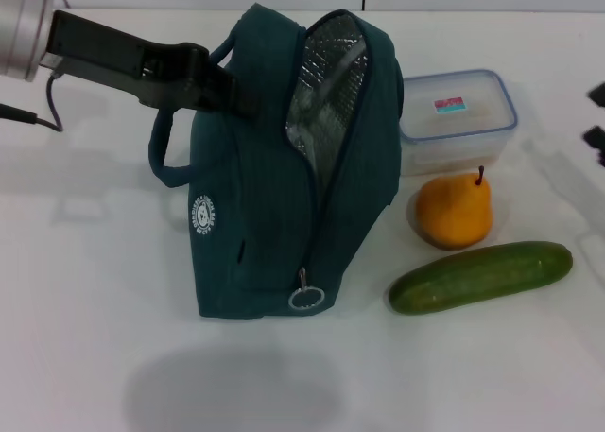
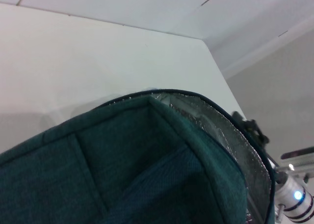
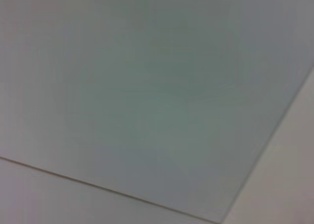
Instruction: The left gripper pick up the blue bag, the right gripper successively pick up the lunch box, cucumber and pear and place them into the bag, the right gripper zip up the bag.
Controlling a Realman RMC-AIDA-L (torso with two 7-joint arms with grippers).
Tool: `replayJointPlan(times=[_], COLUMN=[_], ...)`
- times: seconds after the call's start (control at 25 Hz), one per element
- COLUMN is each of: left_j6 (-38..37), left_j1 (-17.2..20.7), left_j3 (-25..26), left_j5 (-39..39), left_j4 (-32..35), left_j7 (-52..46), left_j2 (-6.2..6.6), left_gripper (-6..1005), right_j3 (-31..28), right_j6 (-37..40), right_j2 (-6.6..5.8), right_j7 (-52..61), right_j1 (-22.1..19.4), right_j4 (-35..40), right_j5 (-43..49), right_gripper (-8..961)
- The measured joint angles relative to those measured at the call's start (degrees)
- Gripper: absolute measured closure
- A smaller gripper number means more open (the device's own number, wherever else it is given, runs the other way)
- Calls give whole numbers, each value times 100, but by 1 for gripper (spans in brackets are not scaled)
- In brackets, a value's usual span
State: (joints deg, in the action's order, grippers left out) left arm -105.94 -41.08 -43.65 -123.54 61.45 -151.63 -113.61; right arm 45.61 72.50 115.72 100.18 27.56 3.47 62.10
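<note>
I should keep moving my right gripper in, as its open fingers face the lunch box's short side point(image 1: 510, 115) clear of the pear, until they close on that side point(image 1: 508, 99).
The blue bag point(image 1: 255, 215) hangs upright a little above the white table, casting a shadow below it. Its zipper is open, showing the silver lining point(image 1: 326, 92), and the ring pull point(image 1: 306, 298) dangles low at the front. My left gripper point(image 1: 232, 92) reaches in from the far left and is shut on the fabric of the bag's left side. In the left wrist view the bag's teal fabric point(image 2: 147, 175) fills the lower part of the picture. To the bag's right lie the lunch box point(image 1: 458, 120), the pear point(image 1: 454, 210) and the cucumber point(image 1: 482, 276). My right gripper point(image 1: 596, 116) shows only as two separated black tips at the right edge.
The white table point(image 1: 95, 309) extends to the left of the bag and in front of it. The bag's second loop handle point(image 1: 165, 163) hangs off its left side. The right wrist view shows only a pale surface with a seam line point(image 3: 147, 199).
</note>
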Motion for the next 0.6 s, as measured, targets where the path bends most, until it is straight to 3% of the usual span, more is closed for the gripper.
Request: replayJointPlan(times=[0.24,0.6], left_j6=[126,145], left_j1=[-33,-34], left_j3=[-70,-83], left_j5=[-19,-21], left_j4=[-1,11], left_j7=[93,105], left_j2=[-4,-3], left_gripper=[959,959], right_j3=[21,13], right_j6=[-626,-954], right_j2=[47,53], right_j7=[253,362], right_j1=[525,833], right_j4=[-360,-411], right_j5=[3,26], right_gripper=[91,99])
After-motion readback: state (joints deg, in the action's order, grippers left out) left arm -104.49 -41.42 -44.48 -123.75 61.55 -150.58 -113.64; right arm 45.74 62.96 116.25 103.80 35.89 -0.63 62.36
